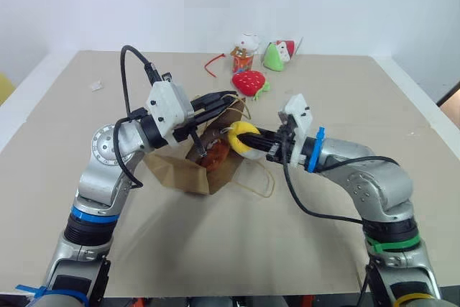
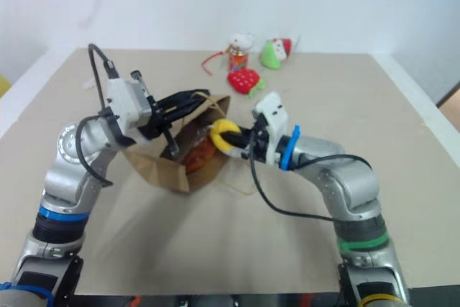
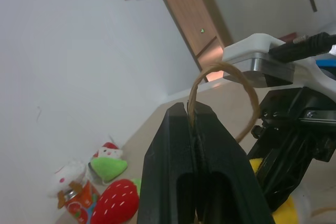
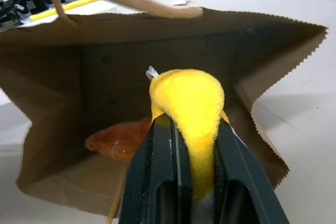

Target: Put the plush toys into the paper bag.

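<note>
The paper bag's opening (image 4: 126, 74) is wide around the yellow plush toy, so my right gripper should keep moving in and let go beside the orange plush toy (image 4: 121, 140).
The brown paper bag (image 1: 180, 172) lies on its side mid-table with its mouth facing my right arm. My left gripper (image 3: 193, 109) is shut on one tan cord handle (image 3: 233, 74) and holds the mouth up and wide. A yellow-and-white plush toy (image 4: 186, 95) sits right at the bag's mouth, with my right gripper (image 1: 248, 143) shut on it. Deep inside the bag lies an orange-brown plush toy (image 4: 119, 141). The bag's other handle (image 1: 260, 190) trails loose on the table.
At the back of the table stand a red strawberry plush (image 1: 249, 82), a green-and-white plush (image 1: 277, 54) and a small white figure on an orange can (image 1: 244, 48), with a red cord (image 1: 213, 63) beside them. A white scrap (image 1: 95, 85) lies at the far left.
</note>
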You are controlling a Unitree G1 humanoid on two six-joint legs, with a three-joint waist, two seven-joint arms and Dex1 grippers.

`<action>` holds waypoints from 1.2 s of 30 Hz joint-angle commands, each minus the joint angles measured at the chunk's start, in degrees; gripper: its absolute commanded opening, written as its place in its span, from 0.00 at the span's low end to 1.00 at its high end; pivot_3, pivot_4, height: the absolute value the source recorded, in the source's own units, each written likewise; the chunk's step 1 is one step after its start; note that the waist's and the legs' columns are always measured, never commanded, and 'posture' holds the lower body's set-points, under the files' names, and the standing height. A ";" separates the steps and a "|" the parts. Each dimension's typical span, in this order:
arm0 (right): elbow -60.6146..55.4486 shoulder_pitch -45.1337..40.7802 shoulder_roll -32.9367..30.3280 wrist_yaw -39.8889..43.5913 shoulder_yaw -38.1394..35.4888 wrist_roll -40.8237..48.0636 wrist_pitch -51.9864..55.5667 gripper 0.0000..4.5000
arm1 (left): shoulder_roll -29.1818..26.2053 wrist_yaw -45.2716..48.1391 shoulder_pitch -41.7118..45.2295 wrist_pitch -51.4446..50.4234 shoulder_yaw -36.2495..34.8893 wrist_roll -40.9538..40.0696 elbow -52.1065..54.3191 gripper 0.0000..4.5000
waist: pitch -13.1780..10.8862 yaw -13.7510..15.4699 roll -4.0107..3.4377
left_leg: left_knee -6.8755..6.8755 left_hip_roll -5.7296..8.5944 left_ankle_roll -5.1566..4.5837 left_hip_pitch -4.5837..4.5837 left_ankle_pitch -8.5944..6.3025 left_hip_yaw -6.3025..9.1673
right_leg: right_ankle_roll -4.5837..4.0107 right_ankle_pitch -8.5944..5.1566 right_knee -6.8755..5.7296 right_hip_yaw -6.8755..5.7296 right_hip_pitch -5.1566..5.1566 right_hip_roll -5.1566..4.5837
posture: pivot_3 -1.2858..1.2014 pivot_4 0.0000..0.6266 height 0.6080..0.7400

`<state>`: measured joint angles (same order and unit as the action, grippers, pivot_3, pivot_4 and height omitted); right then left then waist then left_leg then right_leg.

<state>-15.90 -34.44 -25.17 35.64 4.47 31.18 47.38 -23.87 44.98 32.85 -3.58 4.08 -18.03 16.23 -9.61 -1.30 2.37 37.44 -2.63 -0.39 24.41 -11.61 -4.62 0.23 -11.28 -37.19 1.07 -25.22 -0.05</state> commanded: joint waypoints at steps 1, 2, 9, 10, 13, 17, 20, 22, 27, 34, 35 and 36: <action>2.55 -2.85 2.76 -0.92 2.94 -3.46 -4.46 0.11 | 0.33 -1.07 1.35 0.94 -0.49 0.34 1.03 0.00 | 0.00 -0.04 0.00 | 0.00 -0.02 0.00 -0.01 0.00 0.00 | 0.00 0.00 0.00 0.01 0.00 0.03 | 0.52 0.24 1.00; 3.48 -3.19 3.24 -0.82 3.61 -4.42 -5.42 0.11 | 0.42 -1.10 1.41 0.95 -0.48 0.42 0.97 0.00 | 0.00 -0.02 0.00 | 0.00 -0.04 0.00 -0.01 0.00 0.02 | -0.01 -0.01 0.00 0.00 0.00 0.06 | 0.52 0.24 1.00; 9.91 -4.95 7.08 -1.26 6.90 -10.58 -11.88 0.11 | 0.71 -1.57 1.85 1.00 -0.22 0.63 0.92 0.00 | 0.00 0.03 0.00 | -0.03 -0.02 0.00 0.03 -0.01 0.01 | -0.03 -0.02 0.00 -0.01 -0.02 0.03 | 0.52 0.24 1.00; 10.39 -4.98 7.36 -1.13 7.11 -11.09 -12.43 0.11 | 0.76 -1.61 1.85 1.00 -0.16 0.68 0.95 0.00 | 0.00 0.03 0.00 | -0.03 -0.02 0.00 0.03 -0.01 0.02 | -0.03 -0.02 0.00 -0.01 -0.01 0.03 | 0.52 0.24 1.00; 12.66 -4.64 8.22 -0.96 8.19 -13.26 -14.26 0.11 | 0.87 -1.52 1.99 1.29 0.00 0.89 0.72 0.00 | 0.00 0.02 0.00 | -0.03 -0.03 0.00 0.01 0.00 0.02 | -0.03 -0.01 0.00 -0.02 -0.01 0.04 | 0.52 0.24 1.00; 12.12 -3.96 8.22 0.57 8.02 -13.13 -14.11 0.42 | 0.89 -1.35 1.79 1.58 0.20 1.21 0.62 0.00 | 0.00 0.02 0.00 | -0.03 -0.05 0.00 0.01 0.00 0.03 | -0.04 -0.02 -0.02 -0.03 -0.01 0.06 | 0.52 0.24 1.00; 9.87 -3.09 7.38 1.75 7.28 -12.33 -12.92 0.76 | 0.90 -1.31 1.74 1.71 0.21 1.32 0.56 0.00 | 0.00 0.02 0.00 | -0.03 -0.05 0.00 0.01 0.00 0.03 | -0.04 -0.02 -0.02 -0.03 -0.01 0.05 | 0.52 0.24 1.00; 8.41 -2.31 6.40 2.63 6.93 -12.08 -12.44 0.92 | 0.94 -1.31 1.82 1.81 0.18 1.37 0.39 0.00 | 0.00 0.03 0.00 | -0.03 -0.05 0.00 0.01 0.00 0.03 | -0.04 -0.02 -0.02 -0.03 -0.01 0.04 | 0.52 0.24 1.00; 4.79 -0.50 3.84 4.13 5.65 -11.16 -10.80 0.96 | 0.94 -1.33 1.84 1.87 0.11 1.40 0.22 0.00 | 0.00 0.04 0.00 | -0.03 -0.02 0.01 0.02 0.00 0.01 | -0.04 -0.02 -0.01 -0.02 -0.01 0.01 | 0.52 0.24 1.00; 2.48 0.61 1.76 4.82 4.53 -10.51 -9.60 0.96 | 1.28 -1.35 1.78 1.99 0.47 1.46 0.11 0.00 | 0.00 0.02 0.00 | -0.03 -0.05 0.01 0.01 0.00 0.04 | -0.04 -0.02 -0.02 -0.04 -0.01 0.05 | 0.52 0.24 1.00; 2.02 0.57 1.44 4.92 4.27 -10.23 -9.25 0.96 | 1.33 -1.34 1.76 1.99 0.50 1.46 0.11 0.00 | 0.00 0.02 0.00 | -0.03 -0.05 0.00 0.01 0.00 0.04 | -0.04 -0.02 -0.02 -0.04 -0.01 0.05 | 0.52 0.24 1.00; 1.54 0.49 1.10 5.07 3.97 -9.87 -8.87 0.96 | 1.35 -1.33 1.76 1.98 0.51 1.46 0.12 0.00 | 0.00 0.02 0.00 | -0.03 -0.05 0.01 0.01 0.00 0.03 | -0.04 -0.02 -0.02 -0.03 -0.01 0.05 | 0.52 0.24 1.00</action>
<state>-11.17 -33.44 -23.70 40.27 10.78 20.13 38.59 -22.75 44.02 33.42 -2.56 4.76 -16.62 15.53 -9.61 -1.28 2.37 37.41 -2.67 -0.39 24.42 -11.61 -4.59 0.18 -11.30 -37.20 1.04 -25.24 -0.01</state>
